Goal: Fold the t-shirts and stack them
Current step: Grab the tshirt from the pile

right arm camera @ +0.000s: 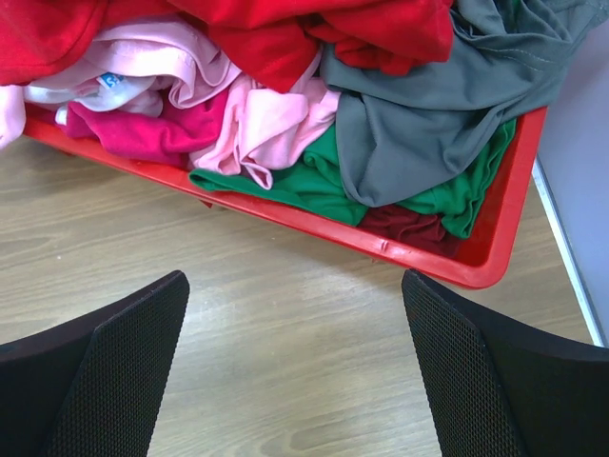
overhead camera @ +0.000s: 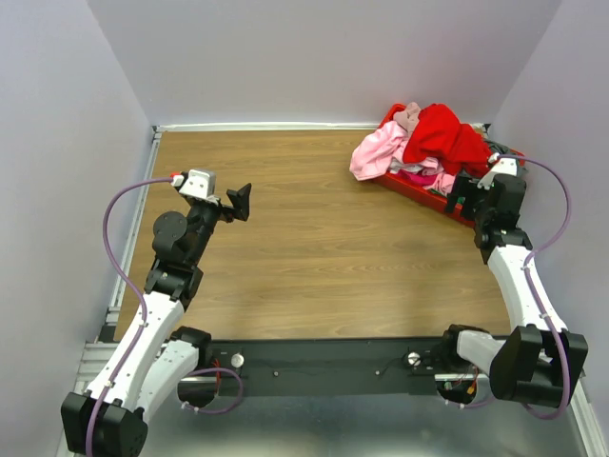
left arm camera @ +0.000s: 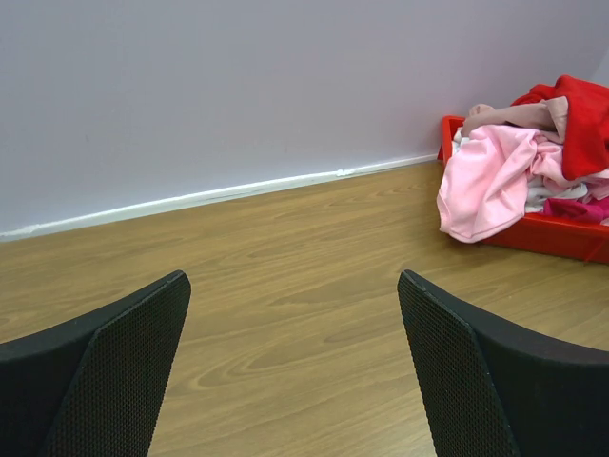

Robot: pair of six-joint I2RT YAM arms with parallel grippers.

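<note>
My gripper will lift the red shirt free on its own, since the red shirt's loose folds (overhead camera: 445, 137) lie over the pink and grey fabric (right arm camera: 411, 114).
The t-shirts lie in a crumpled heap in a red plastic tray (overhead camera: 430, 198) at the table's back right. A bright red shirt (overhead camera: 442, 133) tops the heap and a pink one (overhead camera: 373, 152) hangs over the tray's left rim. The right wrist view shows the red shirt (right arm camera: 285, 33), pink (right arm camera: 271, 129), grey (right arm camera: 419, 114), green (right arm camera: 314, 181) and magenta (right arm camera: 143, 129) fabric in the tray (right arm camera: 419, 257). My right gripper (right arm camera: 295, 381) hovers open over bare wood just in front of the tray's rim. At the left, far from the shirts, my left gripper (overhead camera: 238, 202) is open and holds nothing.
Grey walls close in the wooden table (overhead camera: 314, 257) at the back and on both sides. The tray (left arm camera: 533, 233) sits in the back right corner, with the pink shirt (left arm camera: 485, 181) spilling onto the wood. A black rail (overhead camera: 324, 367) with both arm bases runs along the near edge.
</note>
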